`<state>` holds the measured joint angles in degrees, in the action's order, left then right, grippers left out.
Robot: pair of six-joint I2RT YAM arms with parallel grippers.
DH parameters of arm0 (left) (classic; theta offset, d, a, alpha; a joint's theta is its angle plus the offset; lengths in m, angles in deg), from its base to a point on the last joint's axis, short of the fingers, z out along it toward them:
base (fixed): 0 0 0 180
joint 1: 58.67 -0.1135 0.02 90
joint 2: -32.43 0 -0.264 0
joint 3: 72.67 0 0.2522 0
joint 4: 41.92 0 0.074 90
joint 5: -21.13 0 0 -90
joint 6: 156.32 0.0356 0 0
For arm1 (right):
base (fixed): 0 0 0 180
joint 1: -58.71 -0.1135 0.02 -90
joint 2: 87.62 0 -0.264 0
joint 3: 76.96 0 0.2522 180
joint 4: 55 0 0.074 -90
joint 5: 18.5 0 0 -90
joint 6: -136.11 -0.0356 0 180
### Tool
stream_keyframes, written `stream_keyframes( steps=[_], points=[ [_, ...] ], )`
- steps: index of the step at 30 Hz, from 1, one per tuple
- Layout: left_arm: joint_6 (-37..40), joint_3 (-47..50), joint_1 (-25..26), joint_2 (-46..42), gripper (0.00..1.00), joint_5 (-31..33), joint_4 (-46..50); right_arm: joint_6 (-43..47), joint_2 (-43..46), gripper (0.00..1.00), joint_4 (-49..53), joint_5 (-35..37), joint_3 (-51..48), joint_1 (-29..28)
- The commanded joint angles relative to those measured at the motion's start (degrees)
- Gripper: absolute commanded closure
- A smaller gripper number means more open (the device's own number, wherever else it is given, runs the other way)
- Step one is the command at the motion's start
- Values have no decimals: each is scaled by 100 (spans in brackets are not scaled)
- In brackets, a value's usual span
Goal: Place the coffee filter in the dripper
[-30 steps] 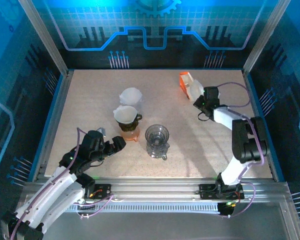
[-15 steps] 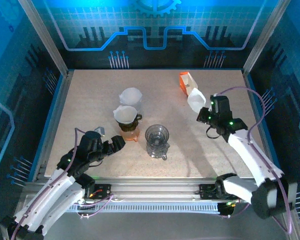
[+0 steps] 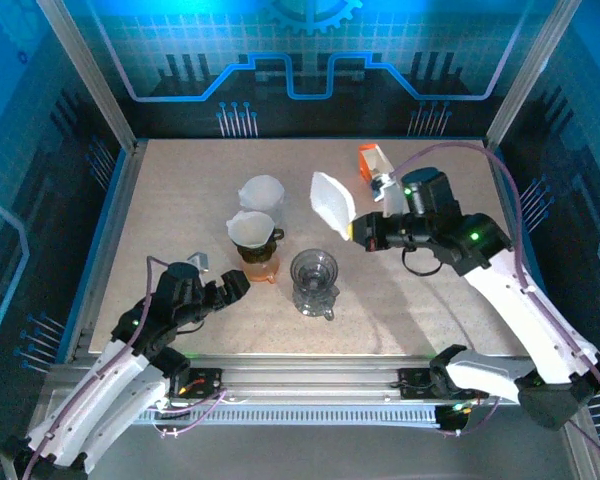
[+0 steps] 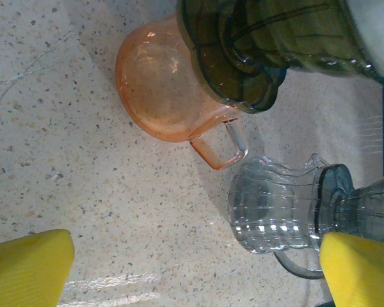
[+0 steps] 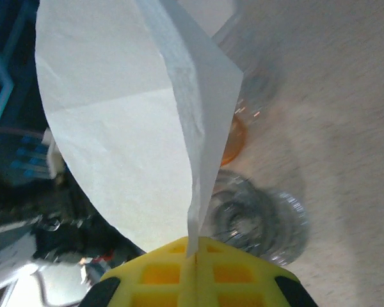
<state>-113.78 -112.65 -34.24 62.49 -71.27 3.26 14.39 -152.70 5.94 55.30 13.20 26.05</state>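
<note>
The white filter [image 3: 332, 206] is held by its edge in my right gripper and the clear dripper's opening [image 3: 314, 268] is empty, so I keep lowering the filter until it sits inside.
My right gripper [image 3: 359, 229] is shut on the edge of a white paper coffee filter [image 3: 332, 203], which hangs in the air right of the cups. In the right wrist view the yellow pads [image 5: 147, 275] pinch the filter [image 5: 128, 141] above a clear ribbed glass dripper [image 5: 256, 217]. That clear dripper [image 3: 314, 280] stands mid-table, handle toward me. A dark glass dripper [image 3: 253, 232] lined with white paper sits on an orange cup [image 3: 263, 266]. My left gripper [image 3: 227, 291] stands open, low and left of the clear dripper [image 4: 275, 211], holding nothing.
An orange filter holder [image 3: 369, 161] stands at the back right. A white filter [image 3: 262, 190] sits in another clear dripper behind the dark dripper. A small grey camera is mounted on my left arm. Blue walls and metal rails ring the table.
My right arm has swung left from the orange holder toward the table's middle, lifting the white filter with it. My left arm has barely moved and stays open.
</note>
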Motion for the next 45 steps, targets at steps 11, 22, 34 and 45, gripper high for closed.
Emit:
stream_keyframes(
  steps=[11, 22, 34, 45],
  points=[
    [178, -213, -65, -153, 1, -55, 202, -745, -265, 100, 160, -340, -491, -994],
    [177, -252, -61, -163, 1, -59, 181, -952, -141, 100, 587, -185, -842, -1048],
    [215, -431, -66, -104, 1, -86, 268, -664, -325, 54, 861, 563, -767, -1052],
    [294, -668, -62, 88, 1, -146, 151, 335, -105, 41, 1155, 1551, -165, -1037]
  ],
)
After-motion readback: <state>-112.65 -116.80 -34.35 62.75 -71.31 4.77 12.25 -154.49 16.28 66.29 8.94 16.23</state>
